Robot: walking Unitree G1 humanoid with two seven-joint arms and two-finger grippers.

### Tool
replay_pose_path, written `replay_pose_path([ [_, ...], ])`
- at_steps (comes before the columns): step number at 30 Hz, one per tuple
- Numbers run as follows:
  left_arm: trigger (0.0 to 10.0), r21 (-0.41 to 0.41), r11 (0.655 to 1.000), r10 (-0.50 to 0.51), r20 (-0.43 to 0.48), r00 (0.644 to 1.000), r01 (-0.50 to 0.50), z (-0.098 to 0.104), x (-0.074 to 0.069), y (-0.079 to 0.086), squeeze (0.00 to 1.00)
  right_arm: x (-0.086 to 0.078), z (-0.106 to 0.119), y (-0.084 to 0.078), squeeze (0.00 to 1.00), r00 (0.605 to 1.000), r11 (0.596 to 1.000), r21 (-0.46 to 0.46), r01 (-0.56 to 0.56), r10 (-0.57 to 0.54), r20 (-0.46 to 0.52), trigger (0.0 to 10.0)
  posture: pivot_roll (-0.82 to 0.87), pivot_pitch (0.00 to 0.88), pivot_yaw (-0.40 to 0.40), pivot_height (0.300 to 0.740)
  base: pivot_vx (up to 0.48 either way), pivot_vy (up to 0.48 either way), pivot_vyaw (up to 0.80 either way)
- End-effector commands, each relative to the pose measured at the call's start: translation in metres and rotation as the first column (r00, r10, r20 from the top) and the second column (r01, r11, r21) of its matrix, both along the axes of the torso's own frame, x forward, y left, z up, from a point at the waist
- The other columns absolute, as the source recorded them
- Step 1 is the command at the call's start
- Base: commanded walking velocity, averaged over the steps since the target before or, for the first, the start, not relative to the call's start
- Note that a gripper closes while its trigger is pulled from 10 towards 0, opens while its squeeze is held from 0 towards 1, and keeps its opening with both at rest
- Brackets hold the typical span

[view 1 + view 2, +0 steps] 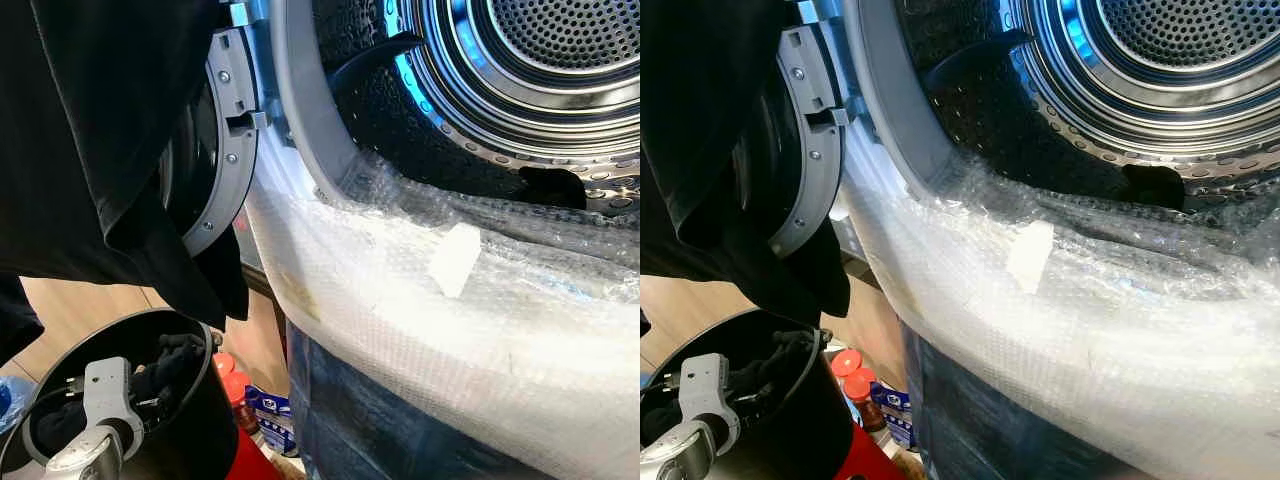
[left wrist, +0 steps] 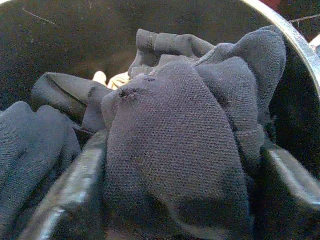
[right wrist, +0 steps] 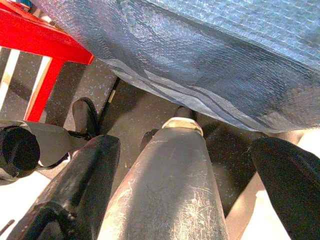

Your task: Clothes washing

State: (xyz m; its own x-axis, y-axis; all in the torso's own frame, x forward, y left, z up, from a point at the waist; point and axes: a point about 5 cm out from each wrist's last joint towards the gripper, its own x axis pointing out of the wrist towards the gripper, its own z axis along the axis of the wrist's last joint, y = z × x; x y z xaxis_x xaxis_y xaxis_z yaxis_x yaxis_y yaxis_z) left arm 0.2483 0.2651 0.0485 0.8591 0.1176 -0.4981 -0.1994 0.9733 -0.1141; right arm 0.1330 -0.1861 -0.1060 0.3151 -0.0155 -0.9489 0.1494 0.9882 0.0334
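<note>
A beige bit shows from behind the dark grey knit garment. I should expect to find more beige cloth hidden there when I lift the garment.
The washing machine's steel drum stands open in front of me, and a dark piece lies at its lower edge. A large black garment hangs at the upper left over the open door. Below it is a black bucket holding dark clothes. My left arm reaches into it. In the left wrist view my left gripper is open, its fingers either side of a bunched dark garment. My right gripper hangs open low beside my leg.
Bubble wrap covers the washer's front and the lower lip of its opening. A red stool stands by the washer's base. Bottles with orange caps and a blue packet sit between the bucket and the washer.
</note>
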Motion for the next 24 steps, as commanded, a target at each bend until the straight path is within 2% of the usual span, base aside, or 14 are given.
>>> replay_pose_path([
  [1, 0.0, 0.015, 1.0, 0.018, -0.019, 1.0, -0.017, 0.0, -0.003, 0.007, 0.0, -0.005, -0.002, 0.005, 0.0, 1.0, 1.0, 0.014, -0.007, 0.008, -0.021, 10.0, 0.08, 0.0, 0.114, 0.74, 0.0, 0.0, 0.0],
  [4, 0.0, 0.012, 1.0, 0.016, -0.015, 1.0, -0.016, 0.0, -0.002, 0.006, 0.0, -0.005, -0.002, 0.006, 0.0, 1.0, 1.0, 0.012, -0.019, 0.019, -0.024, 10.0, 0.09, 0.0, 0.106, 0.74, 0.0, 0.0, 0.0],
  [7, 0.0, 0.043, 0.999, -0.019, -0.025, 1.0, 0.02, 0.001, 0.001, 0.004, 0.0, -0.003, -0.002, 0.006, 0.0, 0.998, 0.998, 0.001, -0.057, 0.057, -0.023, 10.0, 0.09, 0.0, 0.102, 0.74, 0.0, 0.0, 0.0],
  [11, 0.0, 0.031, 0.999, -0.01, -0.017, 1.0, 0.01, 0.001, 0.003, 0.004, 0.0, -0.001, -0.001, 0.007, 0.0, 0.998, 0.998, -0.003, -0.056, 0.056, -0.019, 10.0, 0.08, 0.0, 0.105, 0.74, 0.0, 0.0, 0.0],
  [14, 0.0, 0.122, 0.989, -0.077, -0.034, 0.996, 0.081, 0.006, 0.005, 0.004, 0.0, 0.001, 0.0, 0.007, 0.0, 0.997, 0.997, -0.008, -0.074, 0.074, -0.013, 10.0, 0.08, 0.0, 0.103, 0.74, 0.0, 0.0, 0.0],
  [19, 0.0, 0.141, 0.985, -0.101, 0.003, 0.995, 0.099, 0.019, 0.012, 0.005, 0.0, 0.003, 0.0, 0.008, 0.0, 0.994, 0.994, -0.016, -0.108, 0.108, -0.01, 10.0, 0.09, 0.0, 0.102, 0.74, 0.0, 0.0, 0.0],
  [22, 0.0, 0.144, 0.979, -0.143, 0.008, 0.99, 0.141, 0.026, 0.015, 0.001, 0.0, 0.004, 0.0, 0.007, 0.0, 0.994, 0.993, -0.029, -0.112, 0.112, -0.01, 10.0, 0.09, 0.0, 0.102, 0.74, 0.0, 0.0, 0.0],
  [24, 0.0, 0.188, 0.952, -0.25, 0.014, 0.968, 0.243, 0.04, 0.016, -0.006, 0.0, 0.004, 0.001, 0.007, 0.0, 0.991, 0.99, -0.038, -0.134, 0.133, -0.01, 10.0, 0.09, 0.0, 0.103, 0.74, 0.0, 0.0, 0.0],
])
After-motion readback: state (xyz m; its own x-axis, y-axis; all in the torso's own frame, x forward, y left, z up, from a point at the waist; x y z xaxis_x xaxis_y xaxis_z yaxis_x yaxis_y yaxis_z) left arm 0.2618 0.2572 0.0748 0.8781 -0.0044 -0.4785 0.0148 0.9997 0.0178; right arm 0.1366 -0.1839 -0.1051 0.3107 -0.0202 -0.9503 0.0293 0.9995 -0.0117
